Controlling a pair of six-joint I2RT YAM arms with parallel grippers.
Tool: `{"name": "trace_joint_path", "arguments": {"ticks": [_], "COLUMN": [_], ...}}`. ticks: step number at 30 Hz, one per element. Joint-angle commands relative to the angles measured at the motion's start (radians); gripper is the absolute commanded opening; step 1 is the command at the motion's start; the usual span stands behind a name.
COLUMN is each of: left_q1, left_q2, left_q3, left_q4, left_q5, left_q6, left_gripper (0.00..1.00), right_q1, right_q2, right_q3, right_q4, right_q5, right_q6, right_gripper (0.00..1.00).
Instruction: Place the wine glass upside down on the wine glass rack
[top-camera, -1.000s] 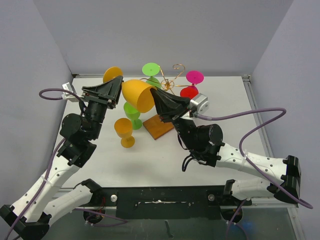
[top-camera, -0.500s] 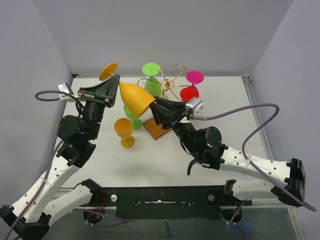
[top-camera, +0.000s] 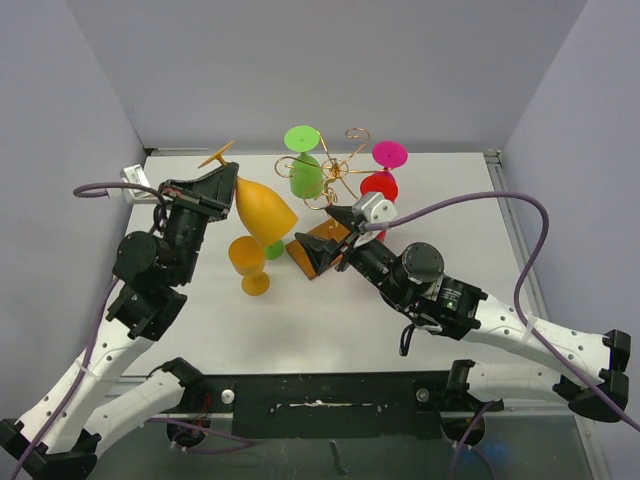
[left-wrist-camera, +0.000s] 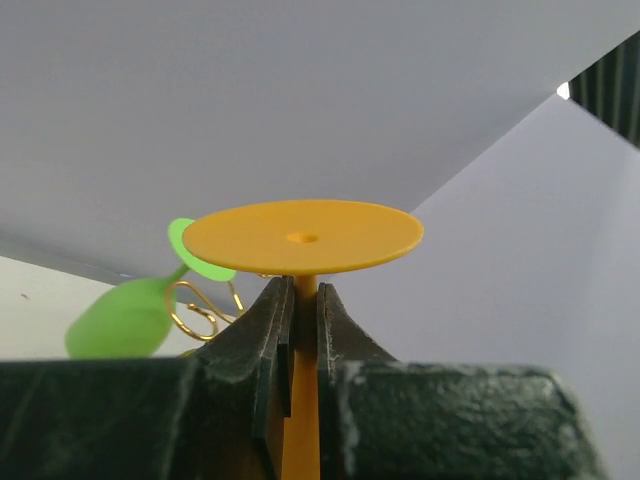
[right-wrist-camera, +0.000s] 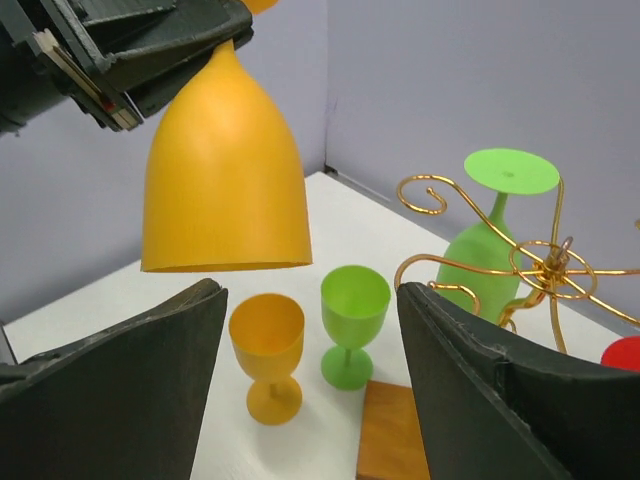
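The robot's left gripper holds the orange wine glass (top-camera: 262, 212) at a tilt, away from the rack's free hook, so the right gripper should grip the glass's base before hanging the glass.
An orange wine glass (top-camera: 264, 208) hangs upside down, rim toward the table, with my left gripper (top-camera: 226, 180) shut on its stem just under the foot. In the left wrist view the stem (left-wrist-camera: 304, 300) sits pinched between the jaws below the round foot (left-wrist-camera: 302, 238). The glass's bowl (right-wrist-camera: 222, 180) hangs up and to the left in the right wrist view. My right gripper (top-camera: 328, 238) stands open and holds nothing, high above the brown base (top-camera: 322, 250) of the wine glass rack (top-camera: 336, 172). The rack's gold wire arms (right-wrist-camera: 530, 255) curl at the right.
A green glass (top-camera: 305, 172) and a pink-footed red glass (top-camera: 381, 172) hang upside down on the rack. A small orange glass (top-camera: 248, 264) and a green glass (right-wrist-camera: 352, 315) stand upright on the table under the held glass. Grey walls close in the back and sides.
The right gripper let go of the orange bowl, opened wide and pulled back and down. The left gripper closed on the stem and swung the glass to hang rim down.
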Motion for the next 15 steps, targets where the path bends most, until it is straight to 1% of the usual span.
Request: {"name": "trace_joint_path", "arguments": {"ticks": [1,5,8,12,15], "left_q1": [0.004,0.004,0.004,0.004,0.005], "left_q2": [-0.038,-0.074,-0.105,-0.140,-0.147], "left_q3": [-0.001,-0.038,-0.074,-0.130,-0.164], "left_q4": [-0.034,-0.038,-0.037,-0.013,0.020], "left_q5": [0.041,0.175,0.295,0.424,0.477], "left_q6": [0.273,0.431,0.541,0.630,0.665], "left_gripper": [0.00,0.00,0.00,0.00,0.00], "right_q1": [-0.013,-0.018,-0.018,-0.021,-0.035], "right_q2": [-0.034,-0.033,-0.010,0.048,0.079], "right_q3": [0.094,0.145,0.221,0.353,0.431], "right_q4": [-0.161,-0.183,-0.226,-0.334,-0.408], "right_q5": [0.029,0.033,0.040,0.077,0.103], "right_q6": [0.010,0.069,0.124,0.234,0.358], "right_gripper": [0.70,0.70,0.70,0.71,0.72]}}
